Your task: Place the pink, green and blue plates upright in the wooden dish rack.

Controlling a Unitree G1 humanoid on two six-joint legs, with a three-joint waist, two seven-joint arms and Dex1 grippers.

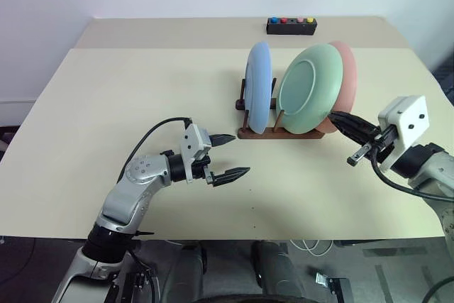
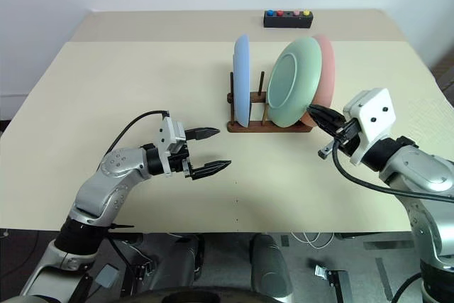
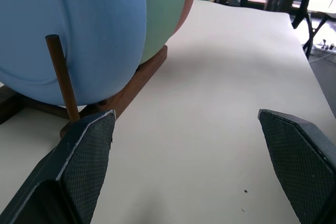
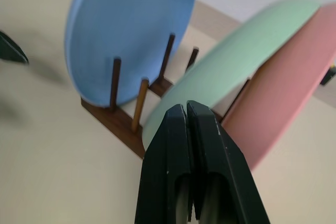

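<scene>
The green plate slants (image 1: pixel 340 71) against the pink plate. My right gripper should stay closed, push the green plate's lower rim (image 1: pixel 313 124) a little toward the blue plate, and then move away.
The wooden dish rack (image 1: pixel 278 133) stands right of the table's middle with all three plates in it. The blue plate (image 1: pixel 259 86) stands upright at its left end. The green plate (image 1: pixel 310 89) leans back against the pink plate (image 1: pixel 347 72) at the right end. My left gripper (image 1: pixel 240 154) is open and empty, low over the table in front of the rack's left end; its wrist view shows the blue plate (image 3: pixel 79 24) behind a peg. My right gripper (image 1: pixel 335 115) is shut on nothing, its tip close to the lower rims of the green plate (image 4: pixel 252 51) and pink plate (image 4: pixel 294 87).
A black box with coloured buttons (image 1: pixel 291 26) sits at the table's far edge behind the rack. Bare tabletop (image 1: pixel 128 104) stretches to the left of the rack and in front of it. Cables lie on the floor below the front edge.
</scene>
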